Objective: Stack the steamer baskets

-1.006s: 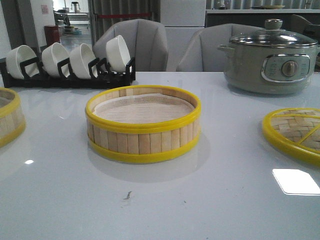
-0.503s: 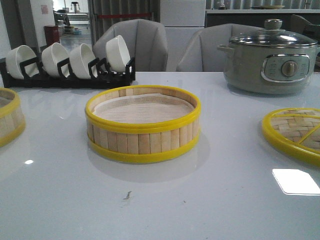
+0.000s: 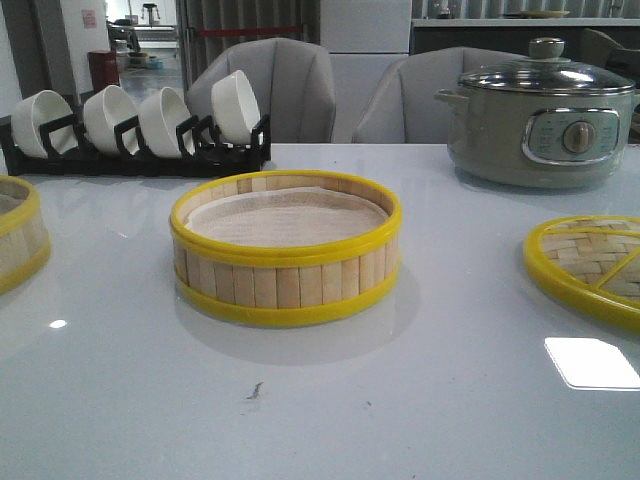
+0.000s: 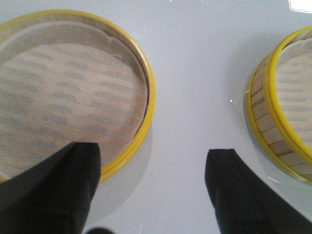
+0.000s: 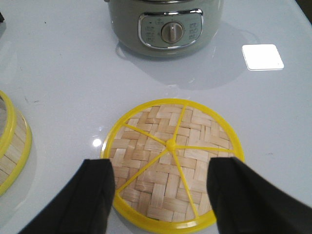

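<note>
My left gripper should keep going down, because open table (image 3: 108,240) lies between the second basket's rim and the middle basket. It should move toward that rim (image 3: 32,205) until its fingers close across it.
One steamer basket (image 3: 285,250) stands in the middle of the table, with pale slat walls, yellow rims and a whitish liner. A second steamer basket (image 3: 18,240) is cut off by the left edge of the front view. In the left wrist view the second basket (image 4: 63,92) fills one side and the middle one (image 4: 287,107) shows at the other. My left gripper (image 4: 153,180) is open and empty, above the bare table between them, one finger (image 4: 78,185) over the second basket's rim. My right gripper (image 5: 161,195) is open and empty above the woven lid. Neither gripper shows in the front view.
A flat woven bamboo lid (image 3: 590,265) with a yellow rim and spokes lies at the right; it also shows in the right wrist view (image 5: 170,161). A grey electric pot (image 3: 545,120) with a glass lid stands at the back right. A black rack of white bowls (image 3: 135,125) stands at the back left.
</note>
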### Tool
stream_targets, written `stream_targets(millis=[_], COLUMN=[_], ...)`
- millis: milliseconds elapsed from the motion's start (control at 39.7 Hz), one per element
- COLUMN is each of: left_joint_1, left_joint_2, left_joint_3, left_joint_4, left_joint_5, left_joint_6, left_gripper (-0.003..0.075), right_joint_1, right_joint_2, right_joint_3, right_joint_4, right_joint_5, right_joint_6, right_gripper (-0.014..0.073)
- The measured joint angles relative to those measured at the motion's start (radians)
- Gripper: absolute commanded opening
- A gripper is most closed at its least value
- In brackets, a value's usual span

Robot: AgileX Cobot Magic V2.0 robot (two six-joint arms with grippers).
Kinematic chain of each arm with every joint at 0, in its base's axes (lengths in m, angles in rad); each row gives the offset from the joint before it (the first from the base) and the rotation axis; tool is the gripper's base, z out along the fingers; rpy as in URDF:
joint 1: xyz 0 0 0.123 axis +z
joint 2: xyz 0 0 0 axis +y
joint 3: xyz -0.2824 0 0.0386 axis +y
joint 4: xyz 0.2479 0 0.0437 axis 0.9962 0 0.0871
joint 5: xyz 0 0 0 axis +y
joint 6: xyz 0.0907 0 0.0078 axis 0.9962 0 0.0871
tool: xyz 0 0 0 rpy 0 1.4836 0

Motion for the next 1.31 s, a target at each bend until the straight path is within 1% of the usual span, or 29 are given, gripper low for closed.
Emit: stream_targets(millis=[252,478,755,881,1107,1183,1233,1283,1308], left_joint_1=[0.0,0.0,0.0,0.0,0.0,0.0,0.0,0.0,0.0], left_joint_2=[0.168,0.317,0.481,0.542,0.611,0.618,0.62,0.62,0.62], left_joint_3=[-0.012,-0.099,-0.242,-0.298,-0.319,-0.319,-0.319,-0.32,-0.321], left_joint_4=[-0.007,-0.009,-0.009,-0.009,-0.009,-0.009,-0.009,-0.009,-0.009], left_joint_5=[-0.09,-0.122,-0.116,-0.076,-0.027,-0.022,-0.022,-0.022,-0.022], left_joint_6=[0.0,0.0,0.0,0.0,0.0,0.0,0.0,0.0,0.0], left_gripper=[0.0524,0.0525,0.0525,0.0524,0.052,0.0479,0.0429,0.0355,0.0301], right_joint_1=[0.0,0.0,0.0,0.0,0.0,0.0,0.0,0.0,0.0], right_joint_2=[0.0,0.0,0.0,0.0,0.0,0.0,0.0,0.0,0.0], right_joint_3=[0.0,0.0,0.0,0.0,0.0,0.0,0.0,0.0,0.0], right_joint_4=[0.002,0.002,0.004,0.004,0.004,0.004,0.004,0.004,0.004], right_joint_5=[0.008,0.009,0.009,0.009,0.01,0.01,0.01,0.01,0.01], right_joint_6=[0.0,0.002,0.002,0.002,0.002,0.002,0.002,0.002,0.002], right_gripper=[0.0519,0.0519,0.0519,0.0519,0.0519,0.0519,0.0519,0.0519,0.0519])
